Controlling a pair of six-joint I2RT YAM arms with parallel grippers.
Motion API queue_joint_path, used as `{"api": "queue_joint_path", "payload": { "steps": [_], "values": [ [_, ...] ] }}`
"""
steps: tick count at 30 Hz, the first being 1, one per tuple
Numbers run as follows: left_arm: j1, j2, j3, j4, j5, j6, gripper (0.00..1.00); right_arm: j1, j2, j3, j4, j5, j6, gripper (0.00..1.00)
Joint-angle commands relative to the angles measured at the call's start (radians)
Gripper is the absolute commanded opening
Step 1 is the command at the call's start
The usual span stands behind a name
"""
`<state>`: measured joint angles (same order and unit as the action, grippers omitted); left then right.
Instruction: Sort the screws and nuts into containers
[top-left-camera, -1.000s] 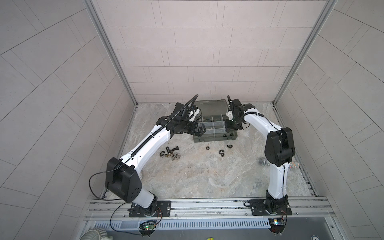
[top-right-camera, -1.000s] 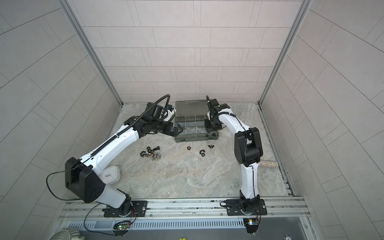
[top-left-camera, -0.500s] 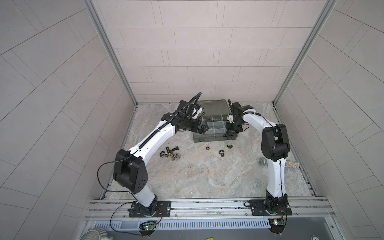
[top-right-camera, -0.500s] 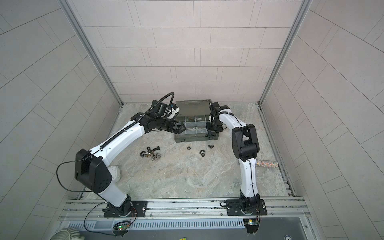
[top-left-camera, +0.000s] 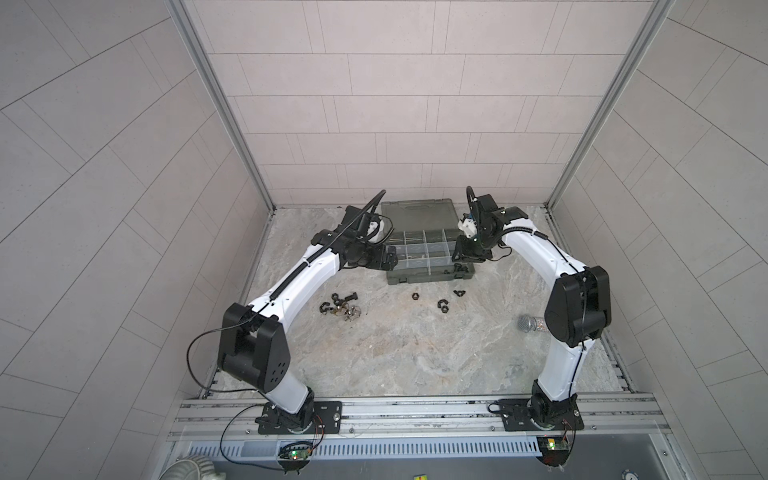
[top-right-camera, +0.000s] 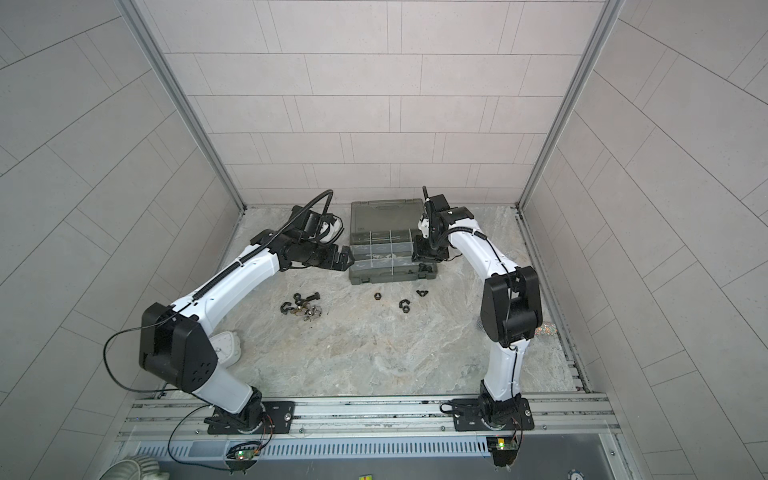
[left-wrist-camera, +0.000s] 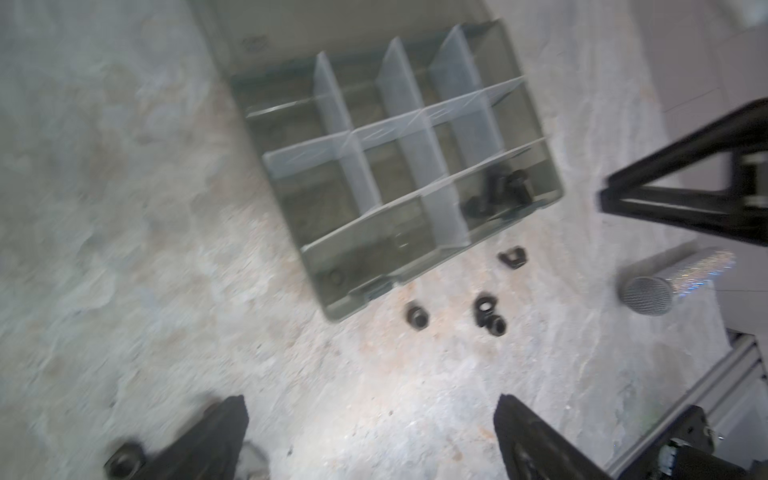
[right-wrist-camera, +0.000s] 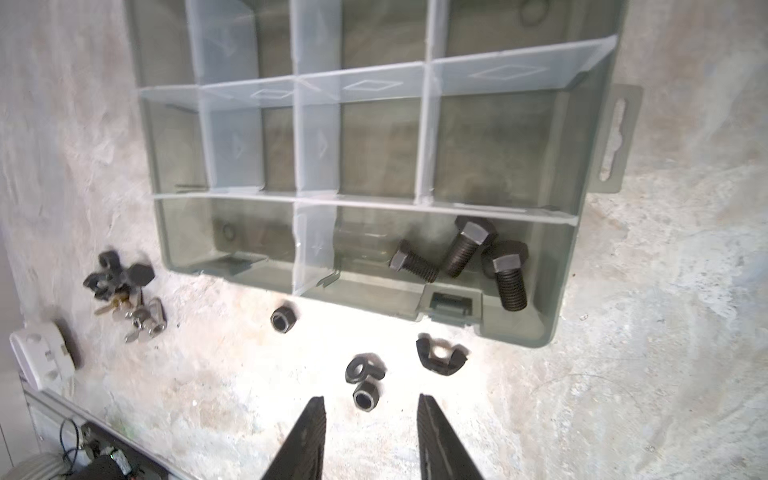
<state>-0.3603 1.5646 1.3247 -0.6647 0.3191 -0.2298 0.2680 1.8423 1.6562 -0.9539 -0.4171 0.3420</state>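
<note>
The screw in the pile (top-left-camera: 350, 297) is far from my right gripper, which is hanging over the screws' compartment (right-wrist-camera: 468, 272). My right gripper should therefore move back while my left gripper brings that screw.
The grey organizer case (top-left-camera: 430, 277) (top-right-camera: 390, 274) lies open at the back, its containers split by pale dividers. Three black screws (right-wrist-camera: 465, 253) lie in its front right compartment. Black nuts (top-left-camera: 443, 305) (right-wrist-camera: 365, 395) are scattered on the table before the case. A winged nut (right-wrist-camera: 440, 355) is among them. Further left is a pile (top-left-camera: 343, 307) of nuts, silvery winged nuts (right-wrist-camera: 143, 322) and one screw. My right gripper (right-wrist-camera: 370, 398) (top-left-camera: 459, 266) hangs open and holds nothing, above the case's front right corner. My left gripper (left-wrist-camera: 372, 401) (top-left-camera: 390, 257) stands wide open beside the case's left edge.
A glittery-handled microphone (top-left-camera: 530, 324) (left-wrist-camera: 665, 286) lies on the table at the right, by my right arm's elbow. A white device (top-right-camera: 226, 347) (right-wrist-camera: 45, 353) sits at the left near my left arm's base. Tiled walls close in three sides.
My right gripper's jaws have parted while it rose from the case's front right corner. My left gripper has drawn back a little to the left, staying open.
</note>
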Motion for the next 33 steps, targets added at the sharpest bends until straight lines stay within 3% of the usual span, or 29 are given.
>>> {"api": "queue_joint_path", "payload": {
  "steps": [1, 9, 16, 22, 25, 33],
  "values": [
    [0.047, -0.063, -0.096, -0.045, -0.054, -0.047, 0.96, 0.061, -0.031, -0.036, -0.023, -0.022, -0.025, 0.42],
    [0.06, -0.056, -0.186, -0.077, -0.134, 0.018, 0.88, 0.117, -0.092, -0.132, 0.003, -0.056, -0.02, 0.43],
    [0.061, -0.015, -0.207, -0.108, -0.3, 0.086, 0.82, 0.117, -0.159, -0.207, 0.005, -0.053, -0.03, 0.43],
    [0.061, 0.081, -0.197, -0.111, -0.316, 0.144, 0.74, 0.114, -0.187, -0.225, -0.006, -0.046, -0.042, 0.43],
    [0.061, 0.123, -0.189, -0.1, -0.322, 0.159, 0.6, 0.105, -0.209, -0.246, -0.008, -0.043, -0.046, 0.43],
    [0.061, 0.193, -0.17, -0.085, -0.333, 0.169, 0.59, 0.068, -0.258, -0.31, -0.009, -0.045, -0.047, 0.42]
  ]
}}
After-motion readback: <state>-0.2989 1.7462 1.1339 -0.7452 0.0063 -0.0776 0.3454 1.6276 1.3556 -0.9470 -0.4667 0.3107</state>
